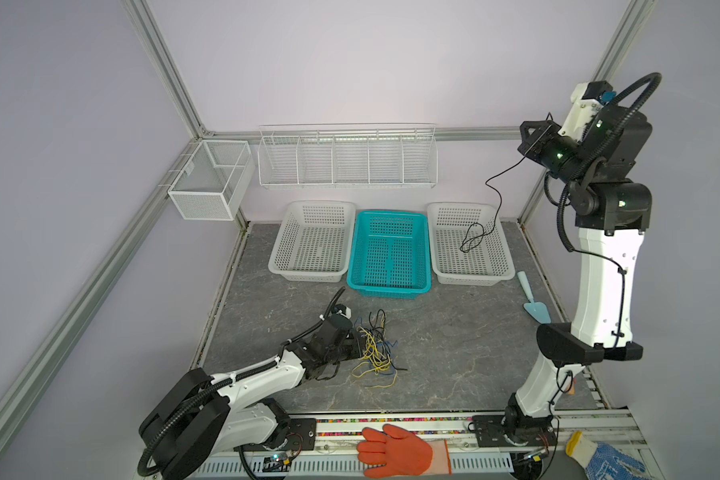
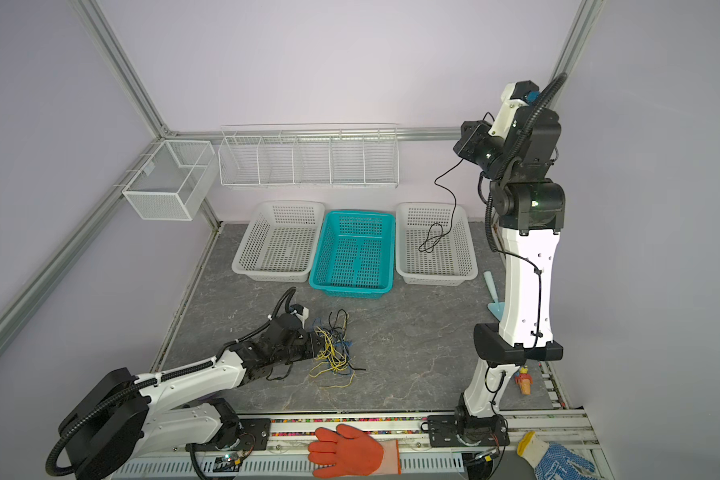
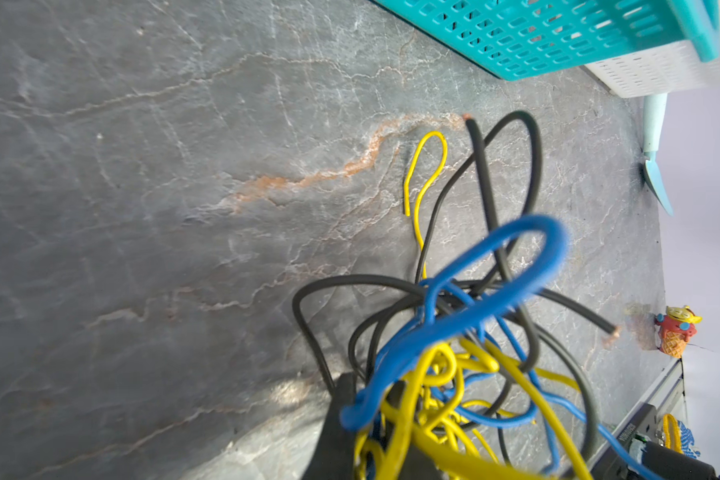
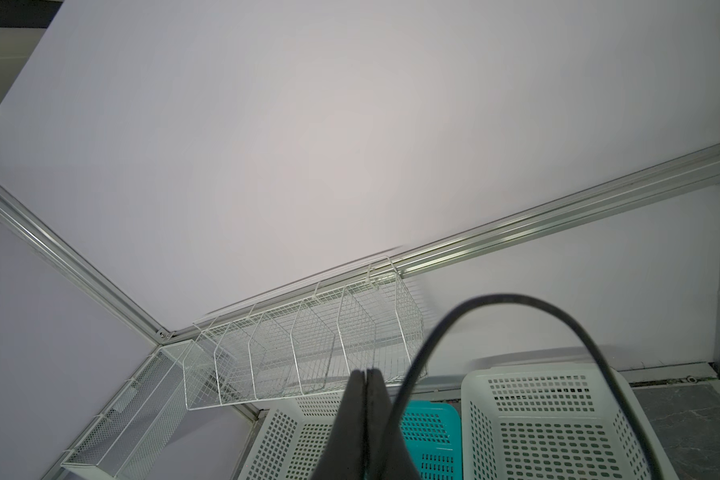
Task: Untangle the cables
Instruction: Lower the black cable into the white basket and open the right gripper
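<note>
The black cable is free of the tangle and its loop hangs above the white basket [image 1: 473, 235], so the right gripper should keep lowering and let go over the basket's opening [image 1: 488, 244].
A tangle of thin yellow, blue and black cables [image 1: 376, 353] [image 2: 332, 354] [image 3: 466, 332] lies on the grey table at front centre. My left gripper [image 1: 360, 347] [image 2: 314, 347] [image 3: 366, 419] lies low at the tangle's left side, shut on yellow and blue strands. My right gripper [image 1: 524, 141] [image 2: 461, 140] [image 4: 366, 374] is raised high at the back right with its jaws pressed together. A single black cable [image 1: 497, 195] [image 2: 449, 191] [image 4: 516, 297] hangs from it. The lower loop of that cable hangs above the right white basket [image 1: 504, 266] [image 2: 468, 266].
A teal basket [image 1: 389, 214] and a left white basket [image 1: 314, 204] stand beside the right one at the back. A wire rack [image 1: 346, 158] and a mesh box [image 1: 208, 183] hang on the walls. A light blue trowel [image 1: 533, 303] lies by the right arm. An orange glove [image 1: 395, 451] lies on the front rail.
</note>
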